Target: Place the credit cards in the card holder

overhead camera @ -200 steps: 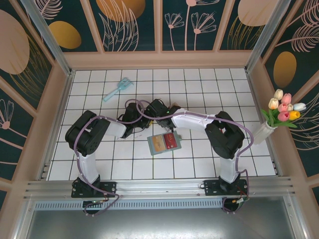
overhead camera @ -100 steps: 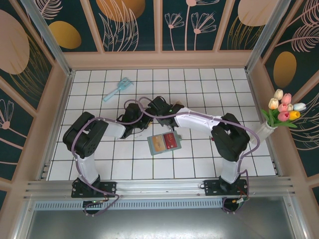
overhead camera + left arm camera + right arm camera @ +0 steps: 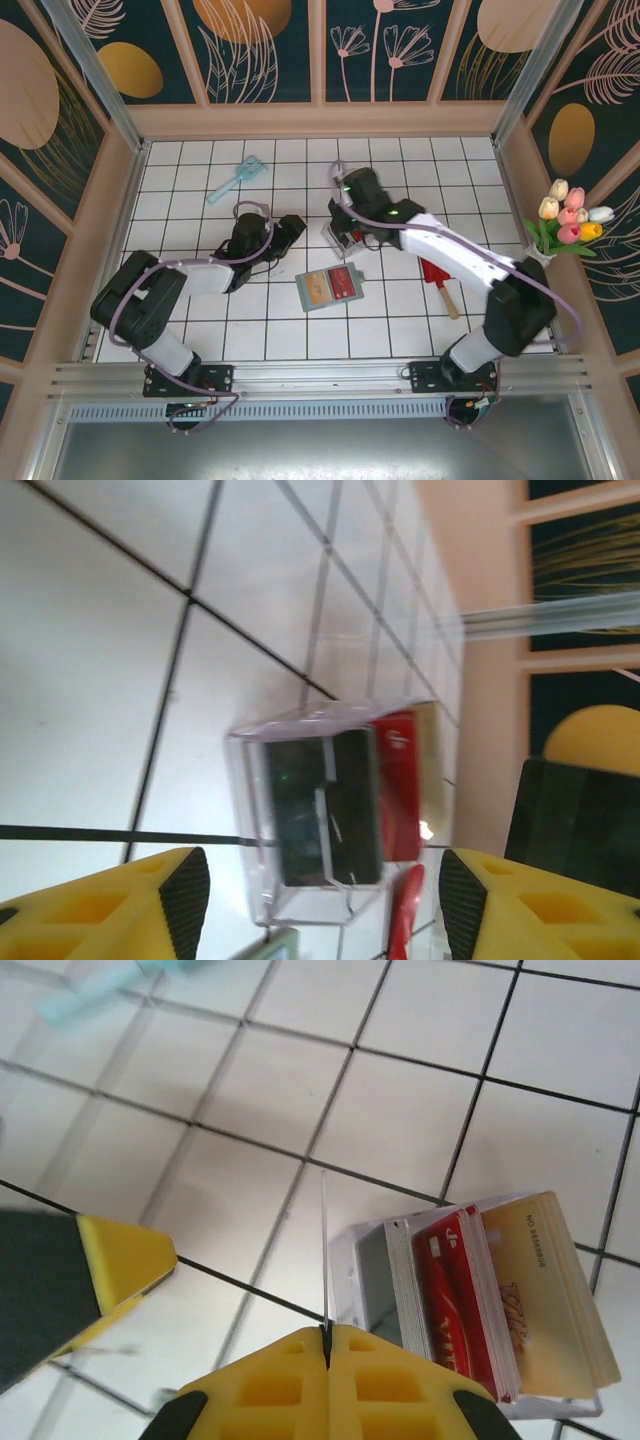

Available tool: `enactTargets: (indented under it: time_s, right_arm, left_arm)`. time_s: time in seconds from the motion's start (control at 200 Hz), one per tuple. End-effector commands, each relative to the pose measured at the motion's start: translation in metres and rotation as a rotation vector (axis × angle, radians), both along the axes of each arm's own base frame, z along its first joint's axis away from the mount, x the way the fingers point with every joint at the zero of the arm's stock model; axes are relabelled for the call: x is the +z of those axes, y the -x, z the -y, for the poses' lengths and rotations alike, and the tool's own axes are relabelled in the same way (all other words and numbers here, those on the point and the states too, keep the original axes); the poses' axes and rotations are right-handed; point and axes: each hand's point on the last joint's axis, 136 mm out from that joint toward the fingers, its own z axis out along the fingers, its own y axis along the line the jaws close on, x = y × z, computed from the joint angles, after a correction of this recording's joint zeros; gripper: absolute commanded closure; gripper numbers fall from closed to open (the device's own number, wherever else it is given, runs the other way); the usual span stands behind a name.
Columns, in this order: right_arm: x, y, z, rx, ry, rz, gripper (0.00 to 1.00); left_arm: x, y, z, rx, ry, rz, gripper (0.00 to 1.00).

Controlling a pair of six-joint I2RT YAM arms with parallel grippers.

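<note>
My right gripper has its card to slide in, but cards fill the card holder's showing pockets (image 3: 331, 287). My left gripper should first turn over the tan card's page (image 3: 317, 289).
The green card holder (image 3: 330, 288) lies open on the tiles, with a red and a tan card showing in it. Just behind it stands a clear plastic box (image 3: 336, 240) holding several credit cards (image 3: 470, 1300), grey, red and tan, upright on edge. My right gripper (image 3: 327, 1335) is shut on one thin card (image 3: 324, 1250), seen edge-on, just left of the box. My left gripper (image 3: 320, 880) is open, and its fingers (image 3: 185, 895) point at the box (image 3: 330, 810) from the left without touching it. From above, the left gripper (image 3: 288, 230) and right gripper (image 3: 345, 236) flank the box.
A red tool with a wooden handle (image 3: 438, 278) lies right of the card holder. A light blue tool (image 3: 235, 178) lies at the back left. A white vase of tulips (image 3: 560, 235) stands by the right wall. Walls enclose the tiled floor.
The right gripper has shut on a card beside the box, and its arm has swung out to the right, uncovering the red tool. The left gripper has opened a little wider.
</note>
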Motion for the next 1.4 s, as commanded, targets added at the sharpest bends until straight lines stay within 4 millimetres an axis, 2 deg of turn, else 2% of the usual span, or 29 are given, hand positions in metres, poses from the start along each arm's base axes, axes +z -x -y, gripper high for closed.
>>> enactTargets:
  time_s: [0.0,0.07,0.2,0.39,0.485,0.606,0.691,0.776,0.846,0.986,1.121,1.191,1.281,1.321,1.366,1.396]
  right_arm:
    - [0.047,0.013,-0.004,0.101,-0.426,-0.077,1.0]
    - [0.063,0.018,0.005,0.141,-0.548,-0.089,1.0]
    - [0.078,0.025,0.009,0.205,-0.663,-0.114,1.0]
    - [0.085,0.034,0.002,0.276,-0.738,-0.141,1.0]
    - [0.087,0.038,0.0,0.298,-0.762,-0.154,1.0]
    - [0.082,0.036,0.001,0.286,-0.762,-0.17,1.0]
    - [0.075,0.035,0.003,0.272,-0.757,-0.183,0.99]
    - [0.072,0.036,0.003,0.279,-0.761,-0.197,0.94]
    - [0.072,0.039,0.003,0.311,-0.764,-0.204,0.89]
    - [0.074,0.048,0.002,0.418,-0.766,-0.229,0.83]
    - [0.076,0.053,0.0,0.492,-0.749,-0.246,0.82]
    - [0.072,0.051,0.001,0.492,-0.731,-0.25,0.89]
    - [0.069,0.053,0.0,0.516,-0.727,-0.265,0.9]
    - [0.066,0.05,0.001,0.497,-0.716,-0.263,0.97]
    - [0.063,0.046,0.003,0.462,-0.697,-0.245,0.98]
    - [0.058,0.042,0.006,0.425,-0.673,-0.236,0.98]
  left_arm:
    - [0.058,0.006,0.011,-0.085,0.101,0.215,0.32]
    - [0.082,0.013,0.02,-0.149,0.168,0.281,0.32]
    - [0.12,0.024,0.034,-0.25,0.287,0.377,0.31]
    - [0.145,0.031,0.055,-0.338,0.336,0.441,0.33]
    - [0.148,0.033,0.065,-0.371,0.337,0.451,0.38]
    - [0.151,0.035,0.068,-0.373,0.374,0.458,0.59]
    - [0.151,0.035,0.066,-0.36,0.39,0.458,0.77]
    - [0.149,0.036,0.064,-0.351,0.392,0.456,0.93]
    - [0.149,0.037,0.064,-0.357,0.387,0.46,1.0]
    - [0.146,0.042,0.07,-0.409,0.362,0.457,1.0]
    - [0.144,0.047,0.073,-0.451,0.341,0.451,1.0]
    - [0.139,0.047,0.076,-0.469,0.304,0.434,1.0]
    - [0.137,0.049,0.076,-0.481,0.29,0.429,1.0]
    - [0.134,0.048,0.076,-0.482,0.277,0.417,0.93]
    - [0.129,0.047,0.075,-0.469,0.256,0.396,0.84]
    - [0.123,0.045,0.073,-0.447,0.238,0.374,0.72]
